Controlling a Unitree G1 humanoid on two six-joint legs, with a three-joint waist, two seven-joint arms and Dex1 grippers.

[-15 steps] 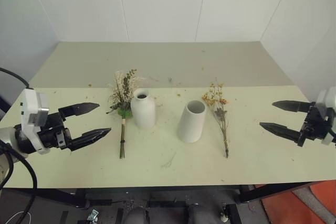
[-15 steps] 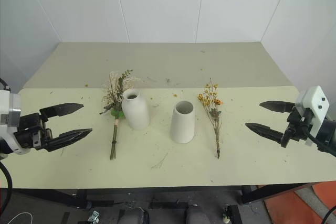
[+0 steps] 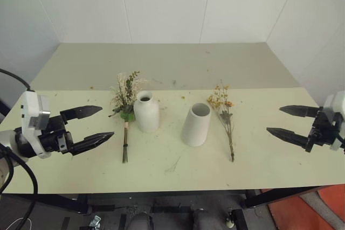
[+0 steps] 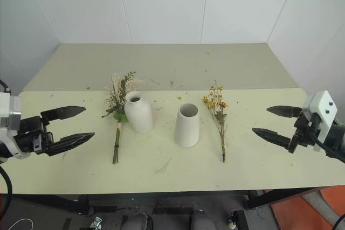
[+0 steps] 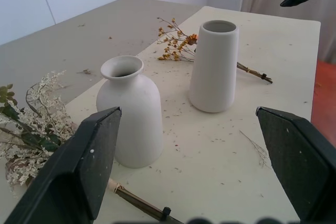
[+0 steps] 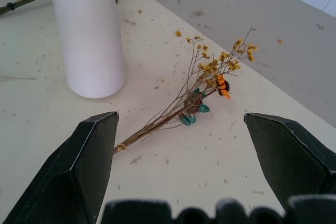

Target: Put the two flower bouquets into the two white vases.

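I expect the bushy bouquet [image 3: 126, 96] to come up together as one upright bundle when I lift it, because pale tape [image 3: 126, 125] and a black tie hold the straight stems together.
Two white vases stand mid-table: a bottle-shaped vase [image 3: 146, 111] on the left and a tapered wide-mouthed vase [image 3: 197, 124] to its right. A bushy bouquet [image 3: 125, 103] of cream grasses and green leaves lies flat just left of the bottle vase, stems toward the front edge. A thin sprig of yellow-orange flowers [image 3: 223, 111] lies flat right of the tapered vase. My left gripper [image 3: 92, 124] hovers open at the table's left end, empty. At the right end my right gripper [image 3: 285, 121] is open and empty, pointing toward the sprig [image 6: 202, 90].
The pale table [image 3: 178, 171] carries scattered dried plant crumbs. A second table surface [image 3: 167, 63] extends behind it to white walls. The front edge runs close below the stems.
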